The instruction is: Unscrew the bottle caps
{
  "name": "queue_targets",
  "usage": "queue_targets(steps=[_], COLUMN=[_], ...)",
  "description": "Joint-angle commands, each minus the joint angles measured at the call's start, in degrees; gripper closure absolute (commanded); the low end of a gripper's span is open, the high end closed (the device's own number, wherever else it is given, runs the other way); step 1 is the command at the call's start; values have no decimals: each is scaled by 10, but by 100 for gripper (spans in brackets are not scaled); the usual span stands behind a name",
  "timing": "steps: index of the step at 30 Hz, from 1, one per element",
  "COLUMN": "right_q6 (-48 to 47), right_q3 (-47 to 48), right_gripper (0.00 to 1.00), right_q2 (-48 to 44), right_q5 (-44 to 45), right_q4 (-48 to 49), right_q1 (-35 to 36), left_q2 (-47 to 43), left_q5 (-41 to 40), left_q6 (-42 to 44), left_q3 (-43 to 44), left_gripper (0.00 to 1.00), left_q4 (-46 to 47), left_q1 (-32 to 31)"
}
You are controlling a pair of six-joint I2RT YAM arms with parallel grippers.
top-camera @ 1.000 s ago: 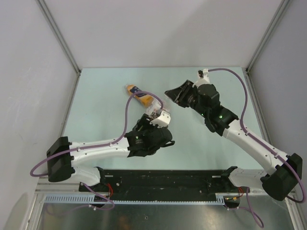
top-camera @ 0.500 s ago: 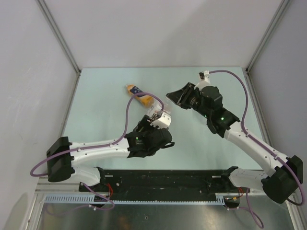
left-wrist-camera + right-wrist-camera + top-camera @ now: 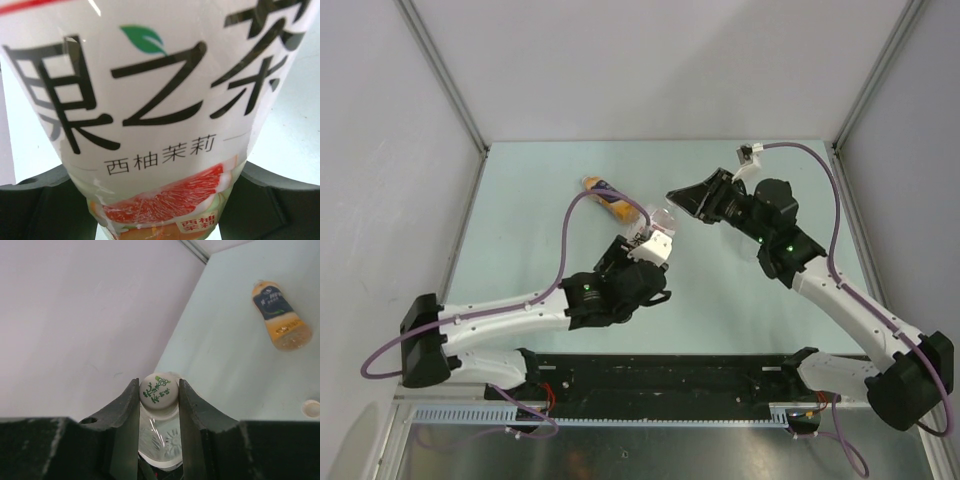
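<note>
I should keep turning the whitish cap (image 3: 159, 390) until the turn ends, because my right gripper's fingers pinch it squarely and my left gripper holds the bottle's body (image 3: 156, 117).
My left gripper (image 3: 653, 240) is shut on a clear bottle (image 3: 160, 100) with a white label and a grapefruit picture, and its body fills the left wrist view. The bottle's neck (image 3: 664, 217) points up and to the right. My right gripper (image 3: 159, 392) is shut on the bottle's whitish cap (image 3: 158, 389) with green print, one finger on each side of it. In the top view the right gripper (image 3: 676, 200) meets the bottle's top. An orange-filled bottle (image 3: 607, 197) with a dark blue label lies on the table behind; it also shows in the right wrist view (image 3: 278, 315).
A small whitish loose cap (image 3: 312, 408) lies on the pale green table (image 3: 530, 230) near the orange bottle. Grey walls stand on the left, back and right. A black rail (image 3: 660, 378) runs along the near edge.
My left arm has swung and lifted the held bottle's neck up toward the right gripper. The right gripper has shifted slightly and now sits on the cap.
</note>
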Motion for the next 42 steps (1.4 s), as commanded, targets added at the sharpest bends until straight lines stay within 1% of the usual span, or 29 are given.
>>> queue_targets(steps=[1,6,15,23,30,36,42], right_q6=[22,14,-18,-14,-14,36,65], right_q3=[4,2,2,2,2,2,2], right_gripper=[100,100,100,100,100,100,100], right_q2=[-26,-45,-59,-48,-43,-32,-22], right_q5=[-51,-65,-102,-170,-253,-345,-409], right_q4=[104,111,130,181,236,326,392], right_q1=[-5,-16,-24,-27,-40,-71,-80], left_q2=[-36,-74,-110,-123,-154,-190,-204], left_q5=[110,172,368,548,696,775,806], left_q6=[77,104,115,115,159,189,195], left_q3=[35,50,68,61,55,40,26], left_gripper=[90,90,88,88,86,82,81], left_q4=[18,21,23,31,37,41,49], left_q1=[-12,-7,14,26,31,35,40])
